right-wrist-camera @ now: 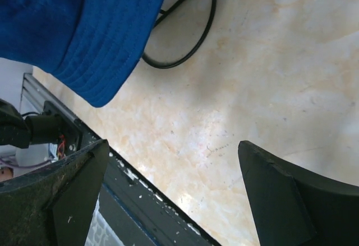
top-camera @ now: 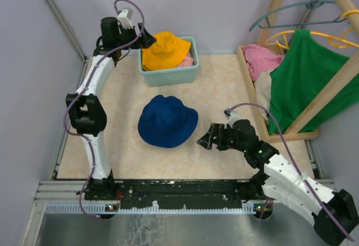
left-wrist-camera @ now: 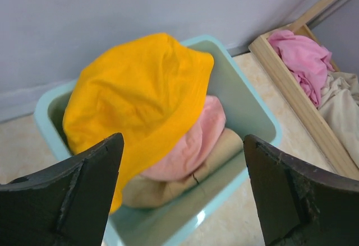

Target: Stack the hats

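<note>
The yellow-orange hat's brim (top-camera: 178,60) rests loosely over the pink hat, so the yellow-orange hat will come away on its own when the robot lifts it.
The navy blue hat (top-camera: 167,121) lies flat on the table's middle; its brim (right-wrist-camera: 95,44) shows in the right wrist view. The yellow-orange hat (top-camera: 164,50) tops a pile in the teal bin (top-camera: 168,76). Under it in the left wrist view sit the pink hat (left-wrist-camera: 193,145) and, lowest, the beige hat (left-wrist-camera: 168,185). My left gripper (top-camera: 148,40) hovers at the bin's left rear corner, open and empty (left-wrist-camera: 182,145). My right gripper (top-camera: 205,138) is just right of the navy hat, apart from it, open over bare table (right-wrist-camera: 174,148).
A wooden rack (top-camera: 291,135) at the right holds a green shirt (top-camera: 305,78), a pink cloth (top-camera: 261,58) and a beige cloth (left-wrist-camera: 343,103), with hangers above. A black cable (right-wrist-camera: 190,44) loops from the left arm's wrist. The black base rail (top-camera: 179,190) runs along the near edge.
</note>
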`<move>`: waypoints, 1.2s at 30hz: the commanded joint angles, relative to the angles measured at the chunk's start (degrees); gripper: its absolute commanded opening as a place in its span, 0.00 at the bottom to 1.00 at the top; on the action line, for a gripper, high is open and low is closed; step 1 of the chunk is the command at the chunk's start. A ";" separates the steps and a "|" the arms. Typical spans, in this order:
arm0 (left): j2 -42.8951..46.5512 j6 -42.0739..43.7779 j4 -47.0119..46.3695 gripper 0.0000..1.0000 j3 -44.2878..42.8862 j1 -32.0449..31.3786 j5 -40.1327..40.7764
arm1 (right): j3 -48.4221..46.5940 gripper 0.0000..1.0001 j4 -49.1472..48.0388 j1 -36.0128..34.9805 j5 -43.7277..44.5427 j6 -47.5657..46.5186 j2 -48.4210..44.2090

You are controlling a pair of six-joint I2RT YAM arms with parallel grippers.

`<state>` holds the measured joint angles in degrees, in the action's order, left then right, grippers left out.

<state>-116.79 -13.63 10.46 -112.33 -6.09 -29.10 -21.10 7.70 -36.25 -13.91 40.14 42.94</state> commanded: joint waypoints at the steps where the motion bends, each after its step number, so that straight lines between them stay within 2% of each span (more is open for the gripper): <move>1: -7.20 3.05 -2.77 0.95 -10.08 -1.90 3.71 | -4.42 0.97 6.88 1.39 4.87 -2.78 -2.95; 4: -12.31 2.13 -3.86 0.97 -15.35 -2.35 4.70 | -4.97 0.98 8.94 1.97 6.76 -2.70 -4.57; 12: -20.74 1.70 -4.44 0.99 -22.72 -4.26 13.61 | -6.02 0.97 11.47 5.08 8.50 -2.51 -7.03; 20: -24.43 1.11 -6.36 0.99 -23.57 -5.89 13.72 | -6.77 0.98 11.81 6.40 9.01 -2.87 -6.28; 28: -26.65 2.20 -5.26 0.99 -24.40 -6.57 17.73 | -7.29 0.97 12.68 6.63 9.47 -2.79 -6.55; 32: -27.53 2.79 -4.55 0.90 -24.80 -6.79 18.73 | -7.24 0.97 13.38 6.63 9.82 -2.33 -7.42; 36: -27.95 2.78 -3.82 0.68 -24.79 -6.83 19.28 | -7.22 0.97 14.22 6.69 10.42 -1.91 -8.64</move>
<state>-142.98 -11.57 6.39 -135.13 -12.56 -11.09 -25.30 22.11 -30.20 -4.91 38.54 36.03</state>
